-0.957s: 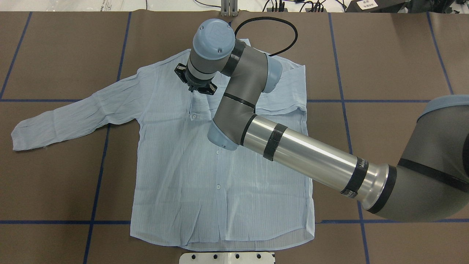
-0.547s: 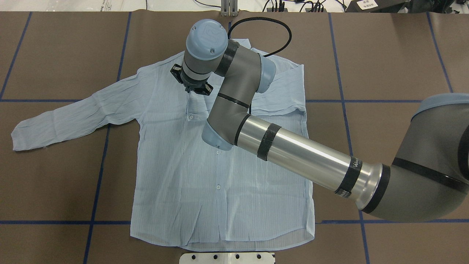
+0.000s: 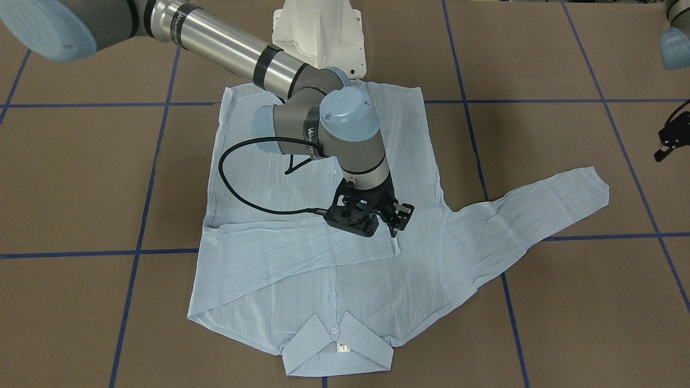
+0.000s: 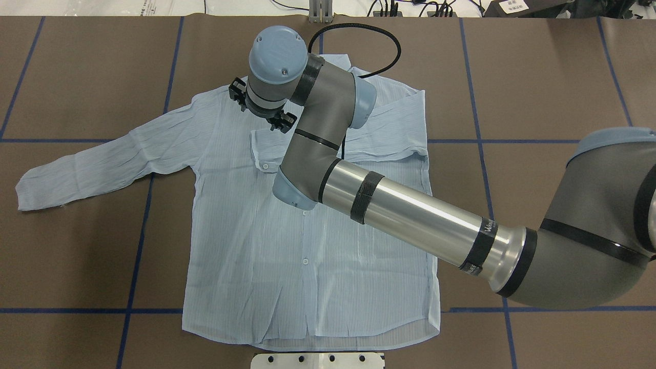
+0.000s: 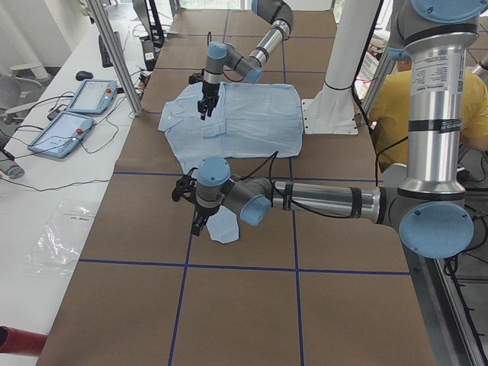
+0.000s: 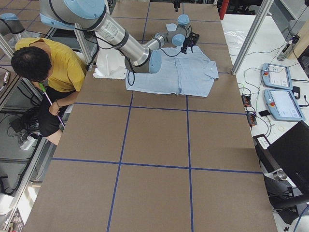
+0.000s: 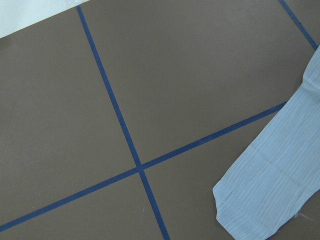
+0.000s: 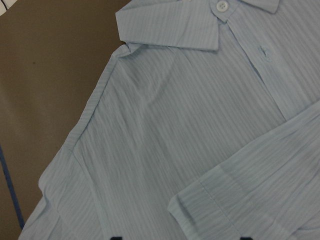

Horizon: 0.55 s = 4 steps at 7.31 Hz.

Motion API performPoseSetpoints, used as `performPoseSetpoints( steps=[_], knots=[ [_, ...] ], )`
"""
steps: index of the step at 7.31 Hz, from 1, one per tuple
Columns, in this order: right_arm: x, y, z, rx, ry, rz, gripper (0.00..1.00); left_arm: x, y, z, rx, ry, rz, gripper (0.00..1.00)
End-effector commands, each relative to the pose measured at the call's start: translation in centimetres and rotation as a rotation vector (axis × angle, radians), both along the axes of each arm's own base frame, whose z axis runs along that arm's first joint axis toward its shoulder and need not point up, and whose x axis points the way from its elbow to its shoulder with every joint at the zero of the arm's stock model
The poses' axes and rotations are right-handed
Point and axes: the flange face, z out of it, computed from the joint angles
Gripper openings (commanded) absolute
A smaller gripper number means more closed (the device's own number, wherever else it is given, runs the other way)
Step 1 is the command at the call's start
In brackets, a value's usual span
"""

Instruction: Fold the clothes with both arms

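My right gripper is hovering above the chest where the outstretched sleeve has to fold. It should move away while my left gripper takes that sleeve's cuff.
The light-blue striped shirt lies flat, front up, with its collar on the far side from the robot. One sleeve is folded across the chest, and its cuff lies on the shirt. The other sleeve stretches out flat toward my left side. My right gripper hovers over the folded cuff with its jaws wide apart, holding nothing. My left gripper hangs beyond the outstretched sleeve's cuff. It is wide open.
The white mounting pedestal stands at the shirt's hem side. Blue tape lines cross the brown table. A person in yellow sits beside the robot. Control tablets lie off the table's far edge.
My right gripper has moved only slightly to the left over the shirt's chest. The folded sleeve's cuff has shifted slightly to the left.
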Motion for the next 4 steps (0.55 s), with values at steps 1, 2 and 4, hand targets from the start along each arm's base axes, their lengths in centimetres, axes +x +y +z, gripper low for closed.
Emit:
performPoseSetpoints(
  steps=[1,2,4],
  knots=[
    [1.1,-0.2,0.2,-0.011,-0.010,0.024,0.99,3.5,-1.6,3.5,-0.076,0.007,0.015,0.99],
    [4.0,0.1,1.8,0.009,-0.034,0.039,0.99,5.1,-1.2,4.0,-0.082,0.002,0.041,0.99],
    [7.0,-0.9,4.5,0.008,-0.039,0.065,0.99,6.5,-0.8,5.0,-0.106,-0.003,0.069,0.87]
  ],
)
